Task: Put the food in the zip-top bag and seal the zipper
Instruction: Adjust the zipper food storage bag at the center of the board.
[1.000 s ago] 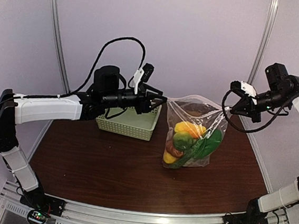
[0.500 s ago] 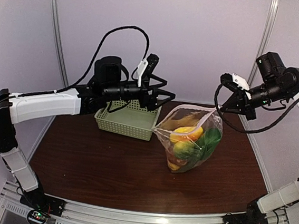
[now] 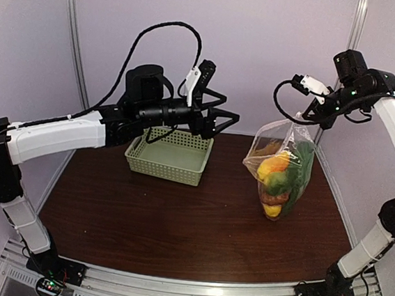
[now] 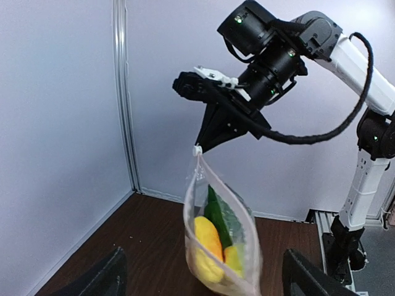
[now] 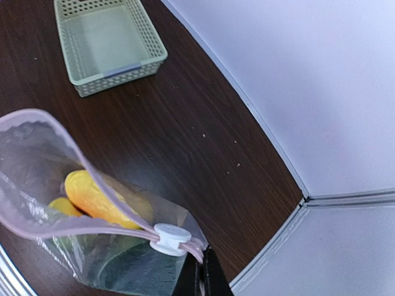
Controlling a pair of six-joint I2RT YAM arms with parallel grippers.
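Observation:
The white slider (image 5: 170,239) sits by the robot's right gripper, far from the left gripper, so next the right gripper brings the slider over for the left gripper to pull (image 3: 231,107).
The zip-top bag (image 3: 283,167) hangs by one top corner from my right gripper (image 3: 311,119), which is shut on the zipper end. Its mouth gapes open. The food sits inside: yellow and orange pieces (image 3: 274,164) and green pieces (image 3: 298,165). In the right wrist view the white slider (image 5: 171,238) sits on the pink zipper strip (image 5: 62,132) just beside my closed fingertips (image 5: 199,275). My left gripper (image 3: 228,119) is open and empty, raised left of the bag and facing it. The left wrist view shows the bag (image 4: 247,243) between its spread fingers (image 4: 105,277).
The pale green slatted basket (image 3: 170,158) stands empty at the back left of the dark wooden table (image 3: 141,219), under the left arm. It also shows in the right wrist view (image 5: 108,43). White walls close in behind and to the right.
My right gripper has lifted the bag and swung it right, away from the basket, so it now hangs tall. The left gripper has risen a little and stands apart from the bag.

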